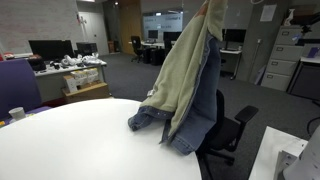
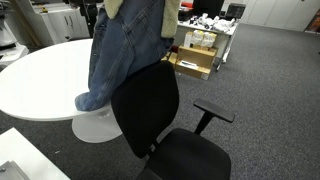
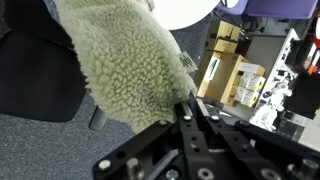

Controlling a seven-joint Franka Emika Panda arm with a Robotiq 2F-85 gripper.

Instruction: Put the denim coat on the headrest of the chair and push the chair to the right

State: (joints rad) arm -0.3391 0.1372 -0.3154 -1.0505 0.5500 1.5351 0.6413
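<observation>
The coat's denim end (image 2: 96, 98) lies at the headrest's table side, so I should go on lowering the fleecy edge across the chair (image 2: 147, 95) until it drapes, then let go.
The denim coat (image 1: 195, 85) hangs high in the air, cream fleece lining outward, its lower sleeve resting on the round white table (image 1: 80, 140). In the exterior view from behind the chair its blue denim side (image 2: 125, 50) drapes down beside the top of the black chair's backrest (image 2: 147, 105); the headrest edge (image 2: 150, 72) touches the cloth. The chair also shows in an exterior view (image 1: 225, 135). In the wrist view my gripper (image 3: 187, 100) is shut on the coat's fleecy edge (image 3: 125, 60), with the chair back (image 3: 35, 80) at the left.
The white table (image 2: 45, 75) stands close against the chair. Cardboard boxes (image 2: 195, 55) sit on the grey carpet beyond. Desks with monitors (image 1: 60, 55) and filing cabinets (image 1: 285, 55) line the room. A white surface (image 1: 285, 155) is at the near corner.
</observation>
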